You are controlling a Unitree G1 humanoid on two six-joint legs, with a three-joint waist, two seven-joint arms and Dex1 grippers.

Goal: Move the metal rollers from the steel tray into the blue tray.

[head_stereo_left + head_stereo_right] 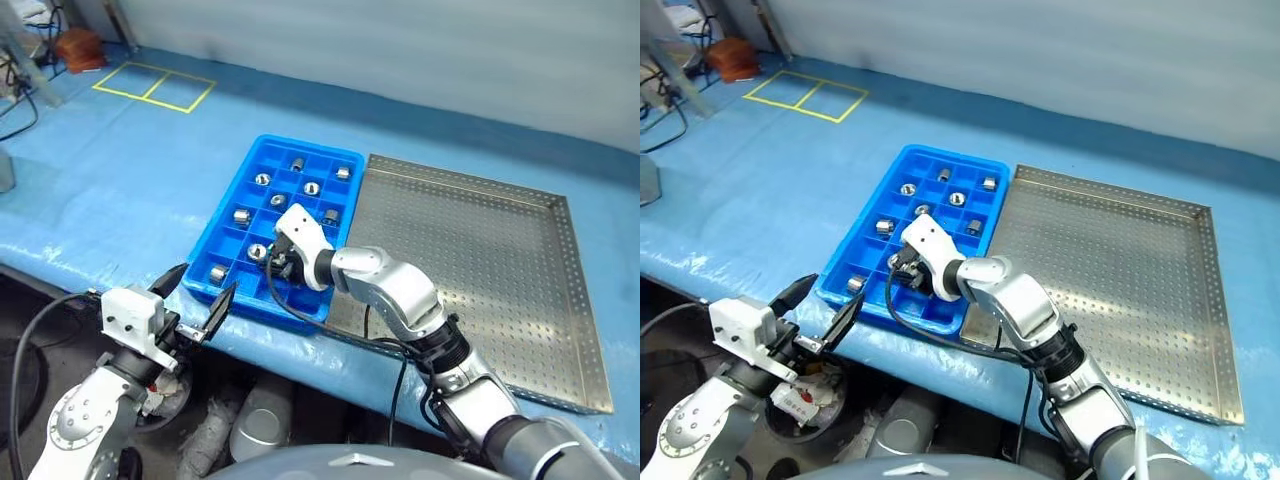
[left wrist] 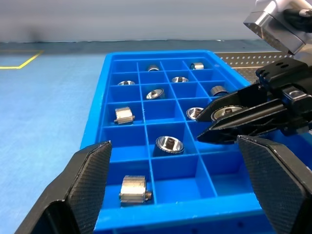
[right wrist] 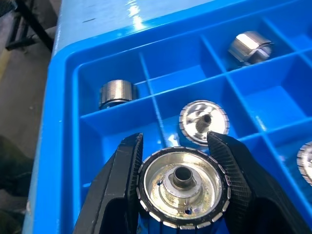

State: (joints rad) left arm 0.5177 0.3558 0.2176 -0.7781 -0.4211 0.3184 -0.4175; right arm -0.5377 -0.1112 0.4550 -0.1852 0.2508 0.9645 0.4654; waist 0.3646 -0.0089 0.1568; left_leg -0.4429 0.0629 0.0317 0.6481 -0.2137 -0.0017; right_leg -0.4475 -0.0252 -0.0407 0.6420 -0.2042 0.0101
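Observation:
The metal roller's hollow end (image 3: 183, 187) is up. My right gripper should keep going to the blue tray's empty front compartment (image 2: 226, 174) diagonal to the standing roller and let go there.
The blue tray (image 1: 310, 148) lies on the blue-covered table with several metal rollers (image 1: 242, 215) in its compartments. To its right lies the steel tray (image 1: 470, 260), its perforated floor bare. My right gripper (image 1: 275, 262) hovers over the blue tray's near half, shut on a metal roller (image 3: 183, 185) whose hollow end faces the wrist camera. Below it another roller (image 3: 204, 122) lies in a compartment. My left gripper (image 1: 197, 292) stands open and holds nothing at the table's front edge, just off the blue tray's near left corner.
A yellow taped rectangle (image 1: 155, 85) marks the table's far left. A brown object (image 1: 78, 45) and cables (image 1: 20, 110) lie beyond it. The table's front edge (image 1: 100, 285) runs just ahead of my left gripper.

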